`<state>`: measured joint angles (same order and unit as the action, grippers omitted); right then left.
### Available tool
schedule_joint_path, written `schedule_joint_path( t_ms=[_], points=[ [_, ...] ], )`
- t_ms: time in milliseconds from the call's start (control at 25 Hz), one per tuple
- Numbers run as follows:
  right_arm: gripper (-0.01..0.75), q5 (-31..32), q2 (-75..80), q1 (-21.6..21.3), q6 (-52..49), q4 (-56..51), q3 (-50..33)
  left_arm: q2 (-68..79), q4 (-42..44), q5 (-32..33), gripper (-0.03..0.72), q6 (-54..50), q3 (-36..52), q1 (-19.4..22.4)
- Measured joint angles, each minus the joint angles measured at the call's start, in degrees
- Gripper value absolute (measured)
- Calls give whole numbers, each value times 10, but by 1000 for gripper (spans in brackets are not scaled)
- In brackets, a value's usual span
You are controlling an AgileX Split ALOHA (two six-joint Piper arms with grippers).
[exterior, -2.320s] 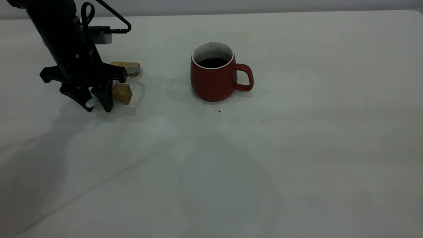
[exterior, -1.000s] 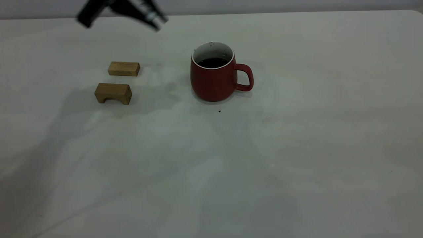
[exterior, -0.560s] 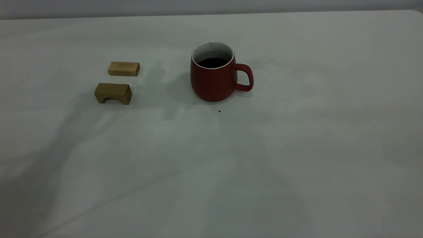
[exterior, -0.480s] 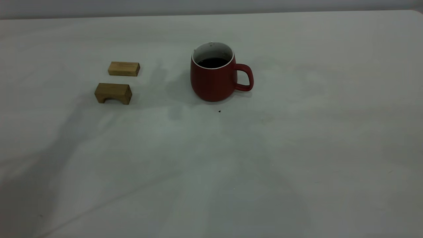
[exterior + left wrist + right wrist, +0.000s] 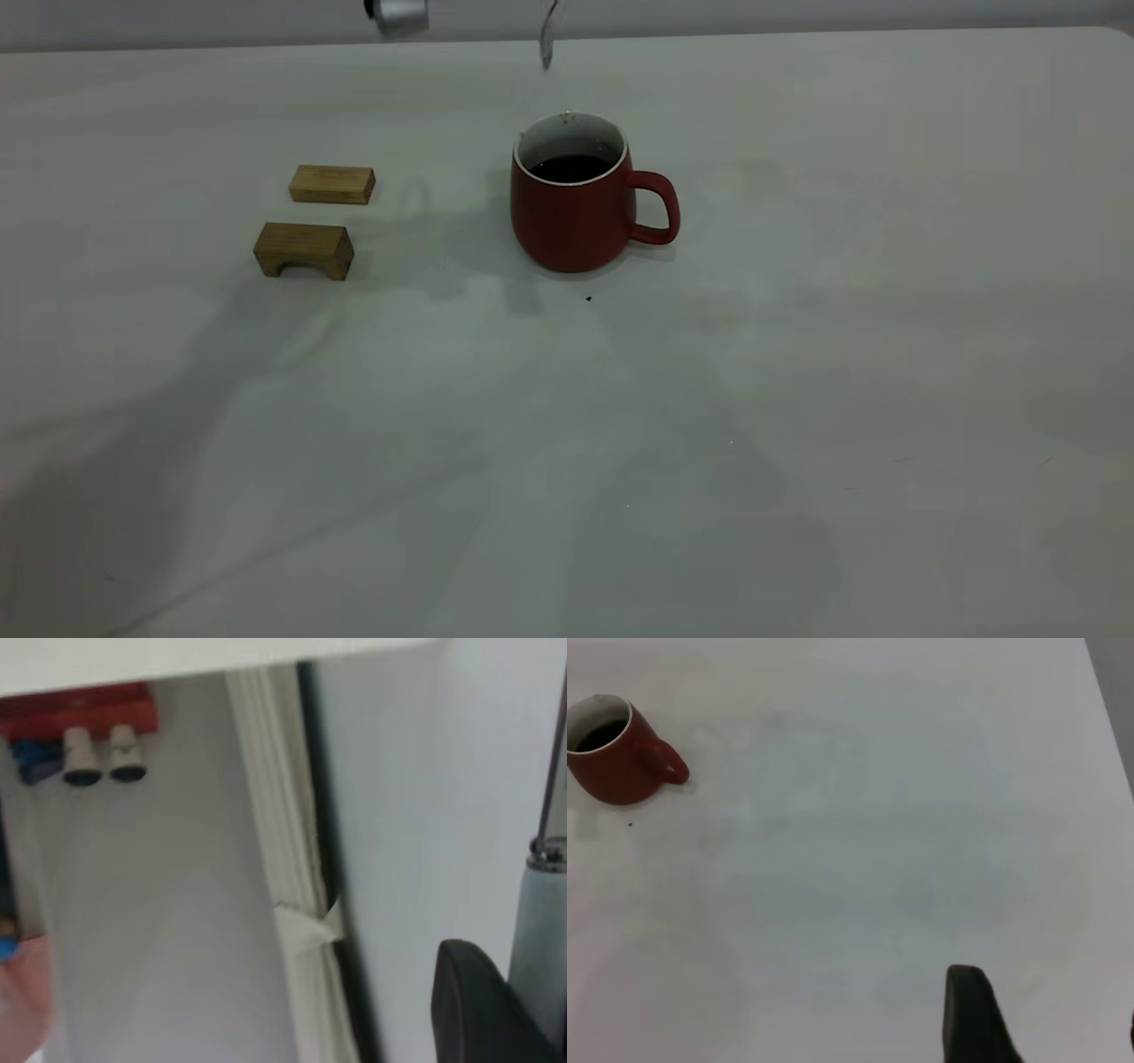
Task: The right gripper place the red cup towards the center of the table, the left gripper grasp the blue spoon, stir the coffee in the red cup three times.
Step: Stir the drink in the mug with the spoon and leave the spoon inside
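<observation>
My left gripper needs to move the spoon over the red cup and lower it into the coffee (image 5: 573,168), because the blue spoon's bowl (image 5: 547,51) hangs high beyond the red cup's rim.
The red cup (image 5: 571,217) stands upright near the middle of the table (image 5: 797,399), handle toward the right, with dark coffee (image 5: 571,167) inside. The cup (image 5: 611,762) also shows far off in the right wrist view. The metal spoon (image 5: 547,37) hangs bowl-down at the top edge, above and slightly behind the cup. In the left wrist view my left gripper (image 5: 539,979) is shut on the spoon's pale handle (image 5: 542,921), with one black finger (image 5: 478,1010) showing. Only its silver module (image 5: 399,13) shows in the exterior view. My right gripper (image 5: 1050,1014) is open, high over bare table.
Two wooden blocks sit left of the cup: a flat one (image 5: 332,184) and an arched one (image 5: 304,249). A tiny dark speck (image 5: 588,299) lies just in front of the cup. A wall and red fittings (image 5: 80,718) fill the left wrist view.
The left gripper lifted the spoon off the wooden blocks and rose out of the top of the view. Now the spoon's tip and the silver module show at the top edge, nearer the cup.
</observation>
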<state>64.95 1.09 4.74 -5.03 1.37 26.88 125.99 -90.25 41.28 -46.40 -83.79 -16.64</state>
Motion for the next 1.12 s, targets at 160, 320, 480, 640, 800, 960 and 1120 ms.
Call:
schedule_joint_path(
  t_ms=[160,320,480,640,800,960,1120],
  points=[
    [460,0,0,0,0,0,0,17,-17,-21,142,-4,0,0],
    [460,0,0,0,0,0,0,46,-68,-26,142,-3,0,-11],
    [460,0,0,0,0,0,0,93,-85,-33,142,-2,-15,-24],
    [460,0,0,0,0,0,0,132,-88,-42,142,-2,-35,-32],
    [460,0,0,0,0,0,0,153,-87,-42,142,-2,-36,-33],
    [460,0,0,0,0,0,0,154,-85,-36,142,-2,-30,-23],
    [460,0,0,0,0,0,0,154,-88,-47,142,-2,-37,-7]
  ],
)
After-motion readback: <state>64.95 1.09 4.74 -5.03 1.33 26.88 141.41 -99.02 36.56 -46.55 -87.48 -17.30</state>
